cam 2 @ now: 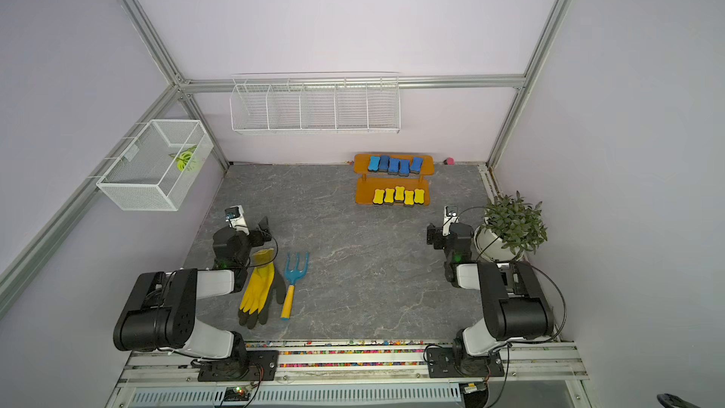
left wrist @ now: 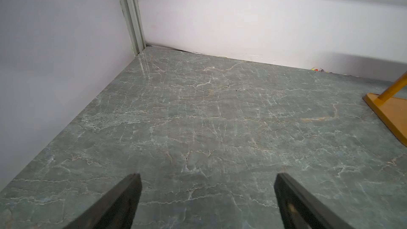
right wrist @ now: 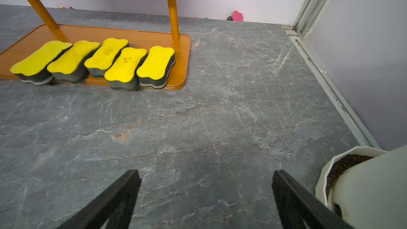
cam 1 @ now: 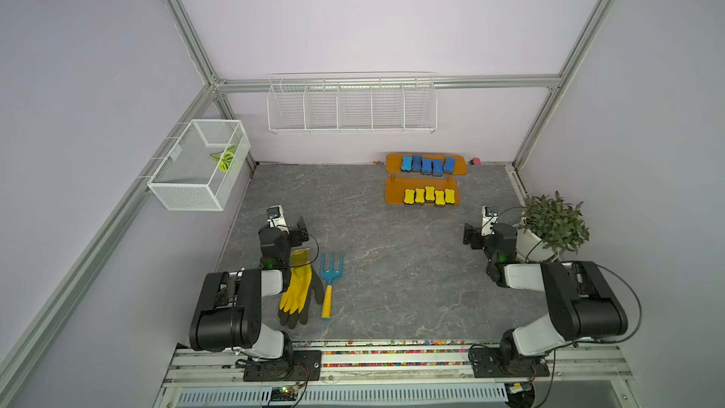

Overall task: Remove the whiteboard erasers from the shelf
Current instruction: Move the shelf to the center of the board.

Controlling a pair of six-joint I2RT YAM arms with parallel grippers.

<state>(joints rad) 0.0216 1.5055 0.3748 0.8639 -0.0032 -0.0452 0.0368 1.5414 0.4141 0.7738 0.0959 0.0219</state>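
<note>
The shelf stands far back by the wall (cam 1: pixel 427 156), so my right gripper and my left gripper should take its upper board's ends (cam 1: pixel 461 164) and pull it closer first.
The orange-brown two-tier shelf (cam 1: pixel 393 195) (cam 2: pixel 363 195) stands at the back of the table, right of centre. Several blue whiteboard erasers (cam 1: pixel 427 165) (cam 2: pixel 394 165) sit in a row on its upper board. Several yellow ones (cam 1: pixel 430 195) (cam 2: pixel 399 195) line the lower board; the right wrist view shows this row (right wrist: pixel 105 60) on the board (right wrist: pixel 136 35). My left gripper (cam 1: pixel 301 226) (left wrist: pixel 207 176) hovers open and empty over bare table at the left; a shelf corner (left wrist: pixel 387 109) shows in its wrist view. My right gripper (cam 1: pixel 469 236) (right wrist: pixel 206 172) is open and empty, short of the shelf.
A white wire rack (cam 1: pixel 351 105) hangs on the back wall and a mesh basket (cam 1: pixel 196 166) on the left wall. Yellow-and-black gloves (cam 1: pixel 296 288) and a blue hand rake (cam 1: pixel 329 280) lie beside the left arm. A potted plant (cam 1: pixel 549 225) (right wrist: pixel 330 168) stands close to the right arm.
</note>
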